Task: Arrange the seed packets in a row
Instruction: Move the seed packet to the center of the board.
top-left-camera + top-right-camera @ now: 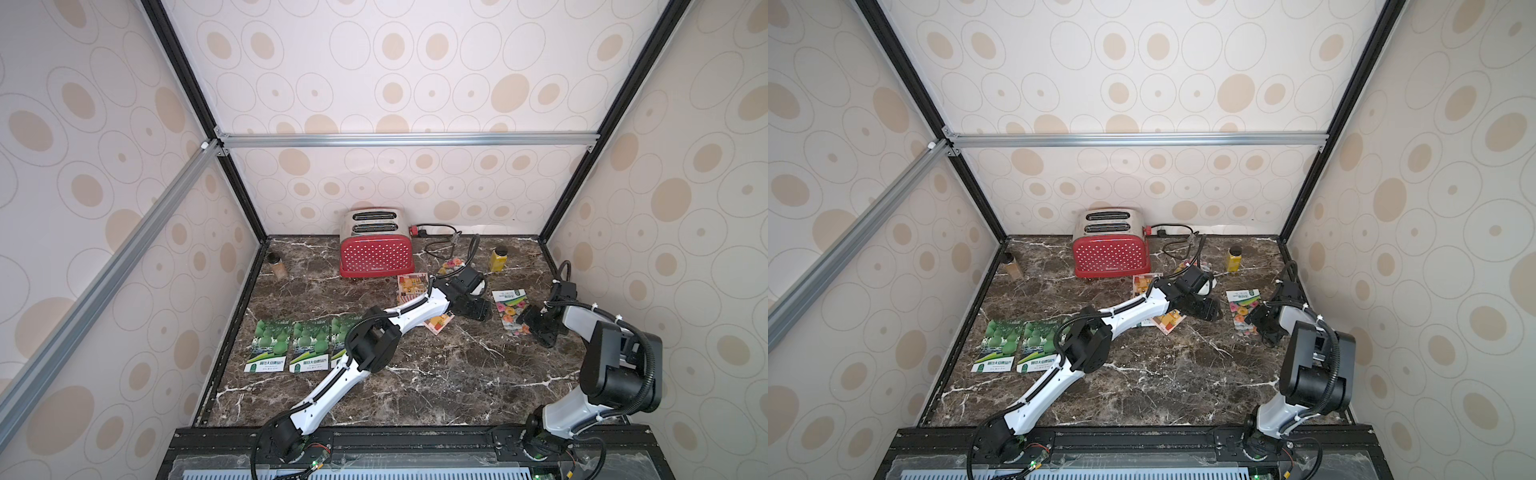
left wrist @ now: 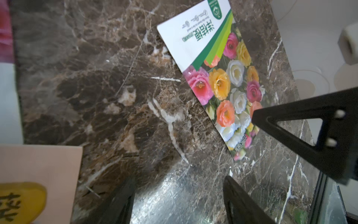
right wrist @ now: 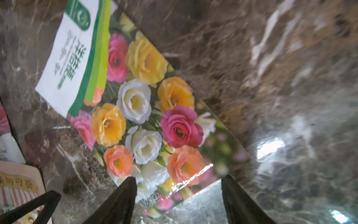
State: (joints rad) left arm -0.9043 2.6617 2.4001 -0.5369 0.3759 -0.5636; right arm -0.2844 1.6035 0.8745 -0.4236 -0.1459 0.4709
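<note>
The flower packet [image 1: 509, 305] is far from the row and beyond my left gripper's fingers. My right gripper should bring the packet over so that my left gripper can take it.
Three green gourd seed packets [image 1: 268, 345] [image 1: 996, 345] lie side by side at the left, the third [image 1: 338, 330] half under my left arm. Two peach packets [image 1: 411, 286] [image 1: 438, 322] lie mid-table. One flower packet [image 1: 510, 309] [image 2: 219, 77] [image 3: 145, 108] lies flat at the right, another [image 1: 453, 262] behind my left wrist. My left gripper [image 1: 473, 309] [image 2: 178, 194] is open over bare marble between the peach and flower packets. My right gripper [image 1: 536, 328] [image 3: 178, 190] is open, with the flower packet's near end between its fingers.
A red toaster [image 1: 376, 249] stands at the back with its black cable [image 1: 440, 245] trailing right. A spice jar [image 1: 277, 264] sits back left and a yellow bottle [image 1: 498, 258] back right. Patterned walls close three sides of the marble table [image 1: 415, 386].
</note>
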